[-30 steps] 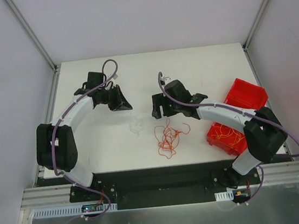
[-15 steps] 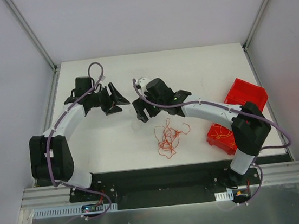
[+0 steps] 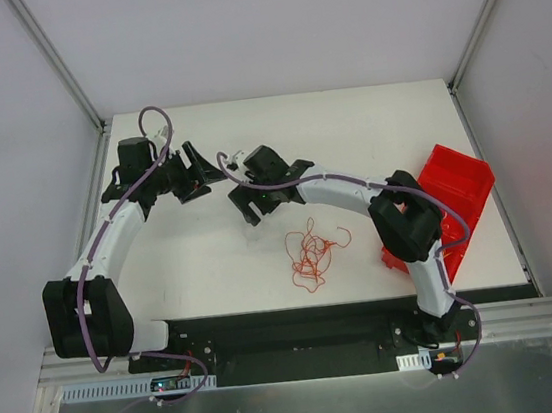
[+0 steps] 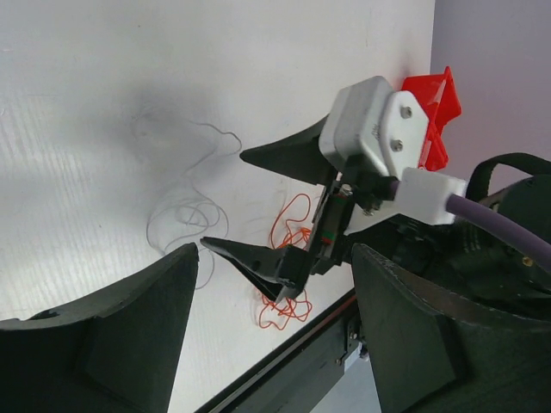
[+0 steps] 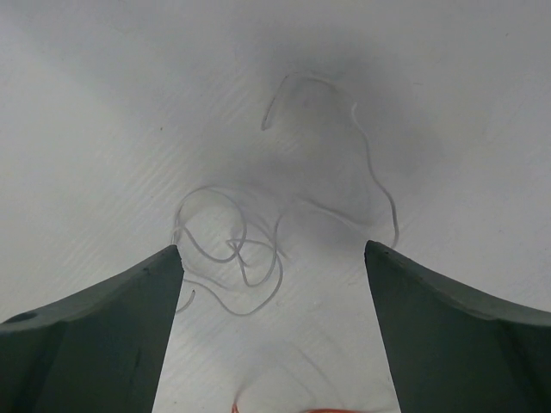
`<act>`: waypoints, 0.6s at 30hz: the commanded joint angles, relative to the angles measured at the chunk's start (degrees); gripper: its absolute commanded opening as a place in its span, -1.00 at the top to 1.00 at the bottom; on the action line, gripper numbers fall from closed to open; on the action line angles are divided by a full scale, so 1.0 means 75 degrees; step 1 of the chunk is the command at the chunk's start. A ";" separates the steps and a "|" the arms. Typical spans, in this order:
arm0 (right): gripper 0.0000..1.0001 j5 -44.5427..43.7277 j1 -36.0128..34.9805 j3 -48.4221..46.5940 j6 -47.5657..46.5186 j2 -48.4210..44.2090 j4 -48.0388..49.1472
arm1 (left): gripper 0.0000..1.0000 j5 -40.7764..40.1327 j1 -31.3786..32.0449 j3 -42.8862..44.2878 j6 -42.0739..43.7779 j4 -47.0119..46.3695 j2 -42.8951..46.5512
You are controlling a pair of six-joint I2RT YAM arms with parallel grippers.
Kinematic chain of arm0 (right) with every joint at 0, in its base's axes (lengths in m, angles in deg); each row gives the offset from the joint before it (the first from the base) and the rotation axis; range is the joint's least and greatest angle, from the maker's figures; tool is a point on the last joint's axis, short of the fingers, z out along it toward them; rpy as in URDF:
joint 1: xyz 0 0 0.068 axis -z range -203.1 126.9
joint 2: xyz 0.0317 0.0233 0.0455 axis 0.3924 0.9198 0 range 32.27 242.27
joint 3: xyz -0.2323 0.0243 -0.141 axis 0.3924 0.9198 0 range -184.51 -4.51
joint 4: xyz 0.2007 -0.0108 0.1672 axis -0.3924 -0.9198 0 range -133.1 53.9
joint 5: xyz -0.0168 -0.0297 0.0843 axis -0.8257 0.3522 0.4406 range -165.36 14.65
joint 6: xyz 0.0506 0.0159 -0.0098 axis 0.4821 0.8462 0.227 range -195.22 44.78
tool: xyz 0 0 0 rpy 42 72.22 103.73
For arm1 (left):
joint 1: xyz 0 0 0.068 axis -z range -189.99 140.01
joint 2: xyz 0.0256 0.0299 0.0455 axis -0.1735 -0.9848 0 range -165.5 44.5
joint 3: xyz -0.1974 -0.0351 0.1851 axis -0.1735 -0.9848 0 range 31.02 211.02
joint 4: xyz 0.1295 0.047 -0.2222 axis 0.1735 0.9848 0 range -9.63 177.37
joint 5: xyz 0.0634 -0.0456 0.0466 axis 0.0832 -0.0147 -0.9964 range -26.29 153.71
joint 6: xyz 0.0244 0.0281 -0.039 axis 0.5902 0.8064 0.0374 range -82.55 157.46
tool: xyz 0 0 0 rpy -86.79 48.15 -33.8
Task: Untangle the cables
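My right gripper should take the whitish cable's loose loops (image 5: 232,249) and carry them to the red bin (image 3: 459,180), because the bin stands far from my left gripper.
A whitish cable (image 5: 231,251) lies in loose loops on the white table, with a long tail curling away (image 5: 372,176). My right gripper (image 5: 271,249) hangs open just above it, and the loops lie between the fingers and beyond their tips. In the top view that gripper (image 3: 245,203) is left of the table's middle. A red-orange cable tangle (image 3: 310,253) lies apart, nearer the front edge. My left gripper (image 3: 207,170) is open and empty, behind and to the left of the right one. In the left wrist view the whitish cable (image 4: 179,213) and the red-orange tangle (image 4: 291,225) both show.
A red bin (image 3: 459,179) stands at the right side of the table, and a second one beneath the right arm's elbow is mostly hidden. The right arm stretches across the middle of the table. The black front rail (image 3: 291,326) borders the near edge.
My left gripper has opened and pulled back to the left. The right arm has swung left, from beside the red-orange tangle to above the whitish cable.
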 commanded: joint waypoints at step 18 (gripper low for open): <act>-0.29 -0.1206 -0.0909 -0.0258 0.1252 0.0968 -0.0254 | -0.44 0.0354 -0.0104 -0.0159 0.0027 -0.0488 0.0242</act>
